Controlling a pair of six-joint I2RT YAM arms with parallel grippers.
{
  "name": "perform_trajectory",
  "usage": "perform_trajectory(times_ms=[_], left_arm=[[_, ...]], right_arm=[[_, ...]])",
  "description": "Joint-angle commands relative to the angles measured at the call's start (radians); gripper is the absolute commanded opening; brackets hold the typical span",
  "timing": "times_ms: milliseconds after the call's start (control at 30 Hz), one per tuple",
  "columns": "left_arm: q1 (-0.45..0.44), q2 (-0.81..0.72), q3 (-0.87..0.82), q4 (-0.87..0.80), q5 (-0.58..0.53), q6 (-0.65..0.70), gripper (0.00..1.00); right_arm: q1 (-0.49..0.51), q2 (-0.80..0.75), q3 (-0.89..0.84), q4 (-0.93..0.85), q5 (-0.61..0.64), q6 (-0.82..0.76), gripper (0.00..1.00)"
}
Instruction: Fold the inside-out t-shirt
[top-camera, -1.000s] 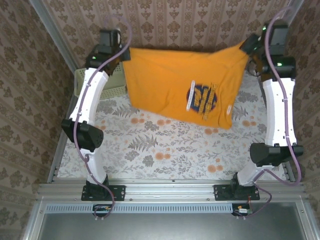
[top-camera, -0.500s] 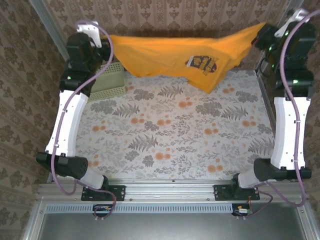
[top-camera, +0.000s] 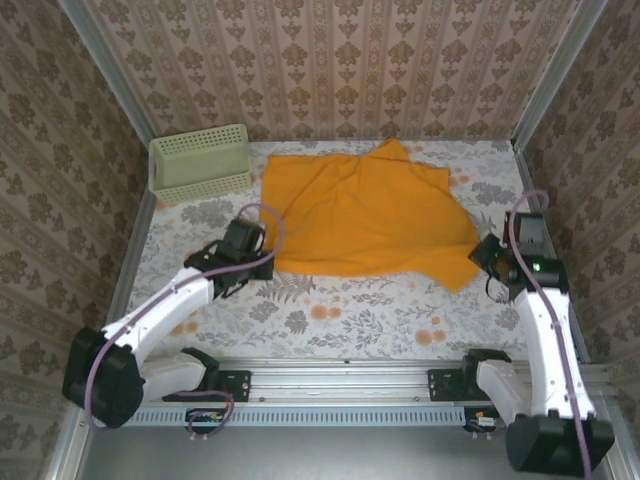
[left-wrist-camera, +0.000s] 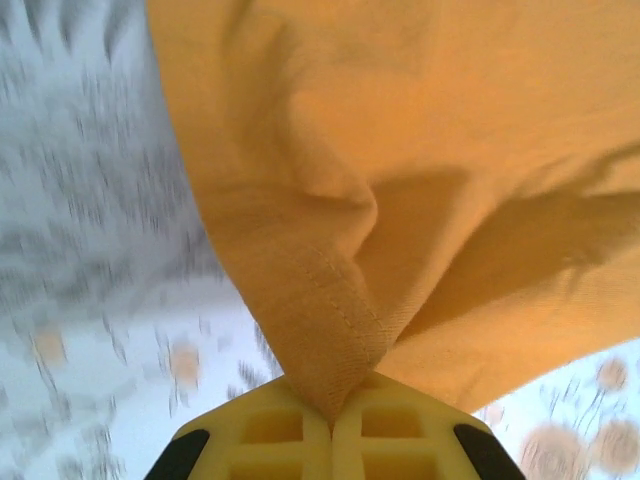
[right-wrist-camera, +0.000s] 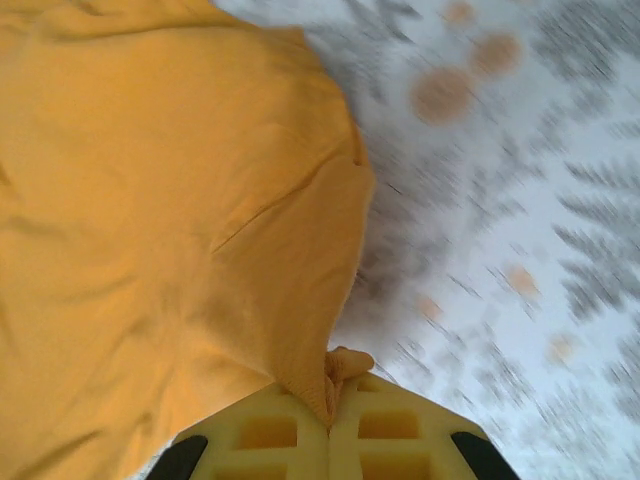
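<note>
My left gripper needs to pull the t-shirt's upper hem (left-wrist-camera: 328, 318) outward first, since it holds only that hem over the t-shirt's lower layer. I should then take the lower layer's near corner (top-camera: 283, 268).
The inside-out t-shirt (top-camera: 365, 215) lies spread on the flowered table, plain orange-yellow face up, its lettering hidden. My left gripper (top-camera: 262, 262) is down at the shirt's near left corner and shut on its stitched hem (left-wrist-camera: 335, 335). My right gripper (top-camera: 482, 257) sits at the near right corner, shut on a bunched bit of the shirt's edge (right-wrist-camera: 335, 370). Cloth fans out from both sets of yellow jaws, and the table beyond looks blurred in both wrist views.
A pale green mesh basket (top-camera: 200, 164) stands at the back left corner, just left of the shirt. Patterned walls close in the table on three sides. A metal rail (top-camera: 340, 372) runs along the near edge, with bare flowered table (top-camera: 350, 310) between it and the shirt.
Both arms swung the shirt from hanging high at the back down and toward the near side. It now lies flat on the table, plain side up, printed side under.
</note>
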Motion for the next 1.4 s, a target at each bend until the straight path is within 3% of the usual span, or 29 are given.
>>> perform_trajectory(times_ms=[0,167,467,733,933,1033,1367], left_arm=[[-0.027,-0.047,-0.083,-0.091,-0.015,-0.205,0.0],[-0.107,-0.113,-0.108,-0.188,-0.091,-0.29,0.0],[-0.134,-0.28,-0.154,-0.248,-0.167,-0.356,0.0],[-0.204,-0.228,-0.11,-0.296,-0.24,-0.363,0.0],[-0.16,-0.006,0.08,-0.218,-0.262,-0.207,0.03],[-0.091,0.119,0.194,-0.197,-0.253,-0.129,0.03],[0.056,0.498,0.501,-0.187,-0.201,-0.017,0.07]], right_arm=[[-0.045,-0.128,-0.068,-0.161,-0.003,0.08,0.0],[-0.05,-0.253,-0.059,-0.306,0.023,0.184,0.0],[-0.049,-0.435,-0.067,-0.472,0.033,0.346,0.0],[-0.049,-0.462,-0.039,-0.51,0.096,0.341,0.0],[-0.049,-0.288,-0.028,-0.302,0.08,0.252,0.0],[-0.047,-0.144,0.003,-0.183,0.067,0.209,0.0],[0.013,0.344,0.198,0.087,0.122,0.135,0.0]])
